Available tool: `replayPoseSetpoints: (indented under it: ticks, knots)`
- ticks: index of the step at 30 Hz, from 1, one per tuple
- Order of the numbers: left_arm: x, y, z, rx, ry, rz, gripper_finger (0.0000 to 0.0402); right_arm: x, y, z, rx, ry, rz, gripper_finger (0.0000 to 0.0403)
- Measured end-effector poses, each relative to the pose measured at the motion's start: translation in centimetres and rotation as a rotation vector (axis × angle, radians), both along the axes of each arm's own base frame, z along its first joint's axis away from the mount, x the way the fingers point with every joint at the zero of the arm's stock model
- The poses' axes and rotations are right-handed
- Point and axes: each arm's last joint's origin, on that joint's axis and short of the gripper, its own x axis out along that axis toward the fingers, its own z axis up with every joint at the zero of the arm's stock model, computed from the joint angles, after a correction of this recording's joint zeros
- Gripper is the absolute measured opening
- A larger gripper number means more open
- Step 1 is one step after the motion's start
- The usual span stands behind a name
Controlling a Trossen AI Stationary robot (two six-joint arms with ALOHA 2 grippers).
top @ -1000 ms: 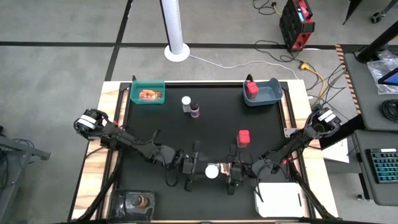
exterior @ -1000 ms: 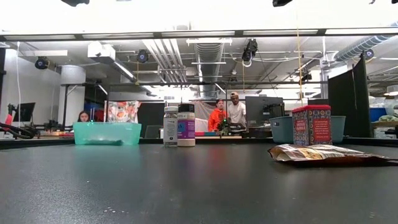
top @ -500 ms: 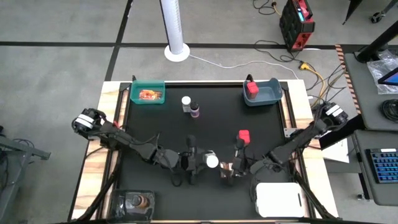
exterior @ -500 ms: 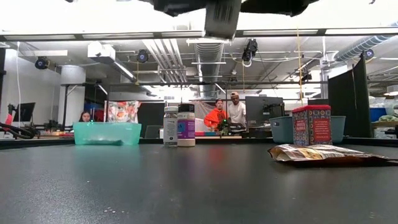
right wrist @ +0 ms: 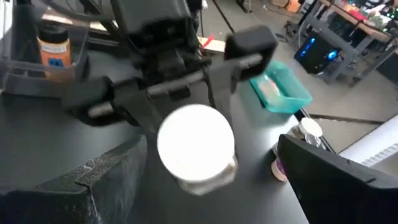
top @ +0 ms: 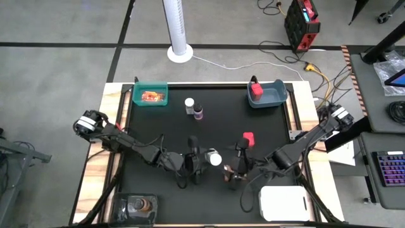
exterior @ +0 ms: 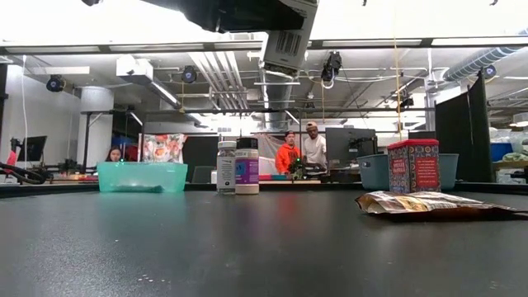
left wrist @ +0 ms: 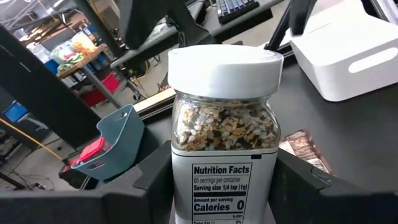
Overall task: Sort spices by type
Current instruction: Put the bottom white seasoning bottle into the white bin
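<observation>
The white tray [top: 283, 204] is too far away for my left gripper to reach, so next my right gripper grabs the white-capped bottle near its cap [top: 214, 158] and puts it in the tray.
My left gripper [top: 201, 159] is shut on a white-capped bottle [left wrist: 224, 124] of chopped spice at mid-table, near the near edge. My right gripper [top: 235, 166] hangs open just right of the bottle's cap [right wrist: 196, 146], above a brown flat packet [exterior: 429, 202] that lies flat on the table. A red box [top: 248, 139] stands just beyond them. Two more bottles [top: 193, 107] stand toward the far edge. An orange packet lies in the teal bin [top: 136, 96], and a second red box sits in the blue-grey bin [top: 275, 98]. My left gripper pinches the bottle's lower body [left wrist: 221, 186], at the label, between its two fingers [left wrist: 155, 180]. The fingers come level from the table's left, one on each side. The bottle stands tilted in the hold, cap leaning to the right, lifted clear of the table.
A clear tray [top: 123, 206] with an amber jar sits at the near left corner, and a white tray [top: 281, 204] at the near right corner. People stand in the room beyond the far edge.
My left gripper has carried the bottle a short way toward the far edge, tipping its cap toward my right gripper and keeping it clear of the table. My right gripper has moved the same way beside it, and the arms have come into the top of the low view.
</observation>
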Motion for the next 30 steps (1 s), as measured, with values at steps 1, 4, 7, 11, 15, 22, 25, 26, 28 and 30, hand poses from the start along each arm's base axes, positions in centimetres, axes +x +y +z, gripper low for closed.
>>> replayPoseSetpoints:
  ticks: [1,4,7,11,15,22,25,26,28,30]
  knots:
    - [0.0,0.0,0.0,0.0,-0.004,0.003,0.0179,0.2,0.1,0.1,-0.001,-0.004,0.004,0.0354]
    - [0.0,0.0,0.1,-0.003,-0.013,0.005,0.0179,0.7,-0.1,-0.1,-0.006,0.006,-0.003,0.0352]
    - [0.1,0.0,0.3,-0.007,-0.023,0.005,0.0179,1.3,-0.5,-0.5,-0.001,0.029,0.005,0.0352]
    - [0.1,-0.1,0.5,-0.009,-0.028,0.005,0.0179,2.0,-1.0,-0.5,-0.013,0.037,-0.001,0.0348]
    - [0.1,-0.1,0.5,-0.009,-0.028,0.005,0.0179,2.2,-1.0,-0.2,-0.033,0.033,0.013,0.0329]
    - [0.2,0.0,0.5,-0.009,-0.031,0.01,0.0195,2.4,-1.3,0.0,-0.015,0.045,0.039,0.024]
    - [0.2,0.0,0.5,-0.011,-0.034,0.013,0.0191,2.5,-1.5,-0.1,-0.001,0.05,0.044,0.0201]
    - [0.2,0.0,0.5,-0.01,-0.034,0.014,0.0191,2.6,-1.6,-0.1,-0.001,0.05,0.042,0.0198]
    - [0.2,0.0,0.5,-0.009,-0.034,0.015,0.019,2.6,-1.7,-0.1,-0.005,0.053,0.041,0.0198]
    - [0.2,0.0,0.5,-0.012,-0.034,0.015,0.0195,2.6,-1.7,-0.1,-0.009,0.056,0.043,0.0198]
